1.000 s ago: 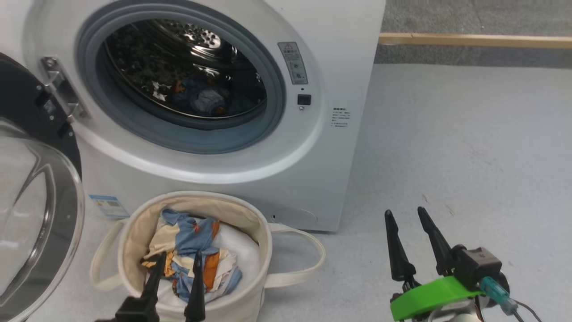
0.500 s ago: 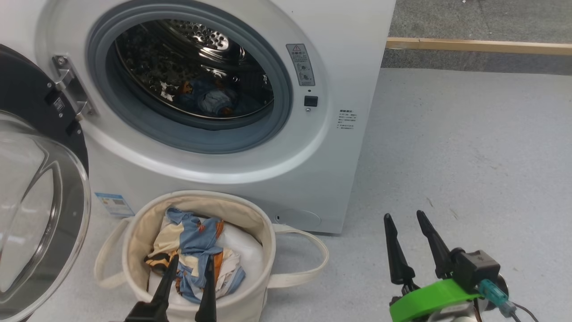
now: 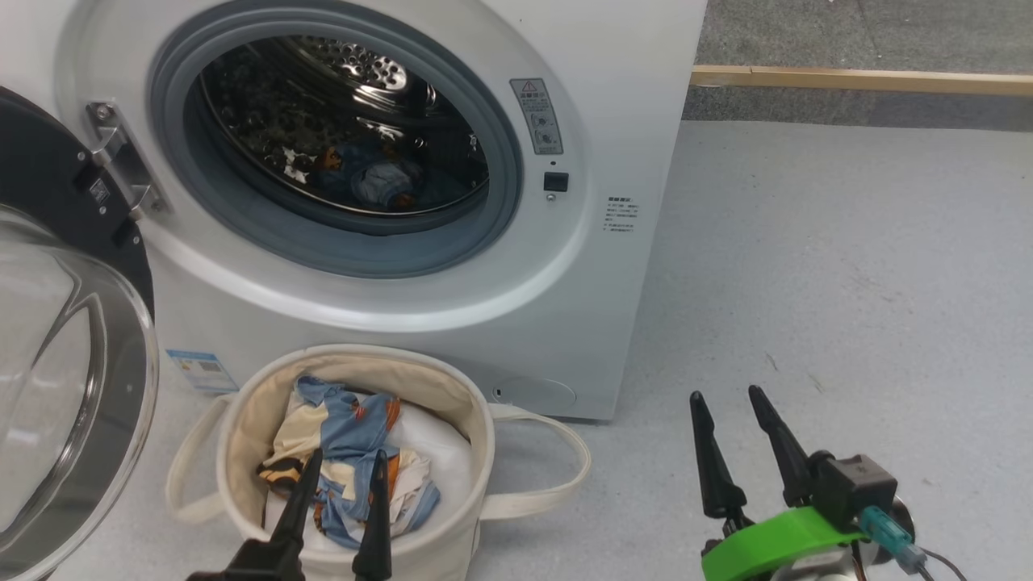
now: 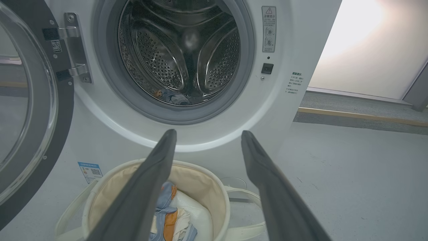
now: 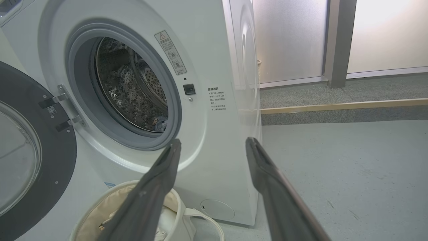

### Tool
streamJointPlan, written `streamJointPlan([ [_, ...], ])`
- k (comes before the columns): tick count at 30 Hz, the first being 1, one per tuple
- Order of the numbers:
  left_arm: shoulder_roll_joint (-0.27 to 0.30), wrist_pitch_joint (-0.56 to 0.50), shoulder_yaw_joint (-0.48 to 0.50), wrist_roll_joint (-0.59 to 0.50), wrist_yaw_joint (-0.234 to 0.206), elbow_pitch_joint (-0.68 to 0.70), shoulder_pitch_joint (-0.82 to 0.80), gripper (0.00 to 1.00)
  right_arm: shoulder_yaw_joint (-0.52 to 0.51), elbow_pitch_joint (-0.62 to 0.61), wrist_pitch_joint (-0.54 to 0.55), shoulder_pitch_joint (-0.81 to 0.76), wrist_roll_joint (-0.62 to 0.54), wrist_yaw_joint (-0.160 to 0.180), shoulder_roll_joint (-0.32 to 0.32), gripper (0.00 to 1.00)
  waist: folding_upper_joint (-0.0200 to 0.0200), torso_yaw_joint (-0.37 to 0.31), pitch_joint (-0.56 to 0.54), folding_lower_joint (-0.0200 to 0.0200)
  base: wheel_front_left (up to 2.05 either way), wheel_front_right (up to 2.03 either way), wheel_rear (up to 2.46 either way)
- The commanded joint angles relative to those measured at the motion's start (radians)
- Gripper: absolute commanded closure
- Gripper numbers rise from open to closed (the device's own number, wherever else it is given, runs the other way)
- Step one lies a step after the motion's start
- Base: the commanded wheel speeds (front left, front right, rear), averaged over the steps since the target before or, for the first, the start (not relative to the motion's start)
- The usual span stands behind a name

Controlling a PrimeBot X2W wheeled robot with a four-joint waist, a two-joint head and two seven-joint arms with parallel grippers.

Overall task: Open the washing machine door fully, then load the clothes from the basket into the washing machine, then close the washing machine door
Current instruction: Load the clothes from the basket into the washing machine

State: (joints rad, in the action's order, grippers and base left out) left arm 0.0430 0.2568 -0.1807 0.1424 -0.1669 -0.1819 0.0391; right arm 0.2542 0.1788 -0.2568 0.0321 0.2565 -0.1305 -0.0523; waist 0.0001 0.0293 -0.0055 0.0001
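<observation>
I expect the clothes (image 3: 346, 432) to come away together when I lift and leave the smooth white bundle (image 3: 433, 432) in the basket, since the clothes lie loose over it.
The white washing machine (image 3: 613, 105) stands with its round black door (image 3: 56, 186) swung open to the left, glass bowl facing me. A light-blue garment (image 3: 373, 179) lies inside the steel drum. In front sits the cream basket (image 3: 250, 403) holding blue, beige and orange clothes (image 3: 349, 440) on a white bundle. My left gripper (image 3: 345, 458) hangs open over the basket's near side, fingertips well above the clothes, holding nothing. In the left wrist view the left gripper (image 4: 209, 132) points at the drum rim above the basket (image 4: 219, 197). My right gripper (image 3: 726, 395) is open over bare floor, right of the machine.
Grey floor (image 3: 847, 266) spreads to the right of the machine. A wooden strip (image 3: 855, 78) runs along the back, with darker carpet behind it. The basket's loop handle (image 3: 565, 452) sticks out to the right. A blue label sticker (image 3: 192, 369) sits low on the machine.
The head view swayed a little. My left gripper shifted slightly right over the basket. Both grippers stayed open and the right arm kept its place.
</observation>
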Motion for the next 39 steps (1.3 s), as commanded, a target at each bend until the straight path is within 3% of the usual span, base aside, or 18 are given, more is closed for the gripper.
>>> streamJointPlan([
  [1,0.007,0.005,0.032,-0.005,-0.004,0.041,-0.042,0.00,0.026,-0.029,-0.005,0.010,-0.007,0.000,0.002,0.00,-0.0001,0.000,0.001,-0.0001,0.00,0.00,0.00],
  [36,0.007,0.005,0.019,0.010,-0.019,-0.011,-0.046,0.00,0.019,-0.032,-0.005,0.015,-0.019,0.000,0.002,0.00,-0.0001,-0.016,0.018,-0.0001,0.00,0.00,0.00],
  [39,0.012,0.005,0.005,-0.041,-0.014,-0.069,-0.055,0.00,0.030,-0.086,-0.005,0.022,-0.006,0.000,0.002,0.00,-0.0001,-0.016,0.040,-0.0001,0.00,0.00,0.00],
])
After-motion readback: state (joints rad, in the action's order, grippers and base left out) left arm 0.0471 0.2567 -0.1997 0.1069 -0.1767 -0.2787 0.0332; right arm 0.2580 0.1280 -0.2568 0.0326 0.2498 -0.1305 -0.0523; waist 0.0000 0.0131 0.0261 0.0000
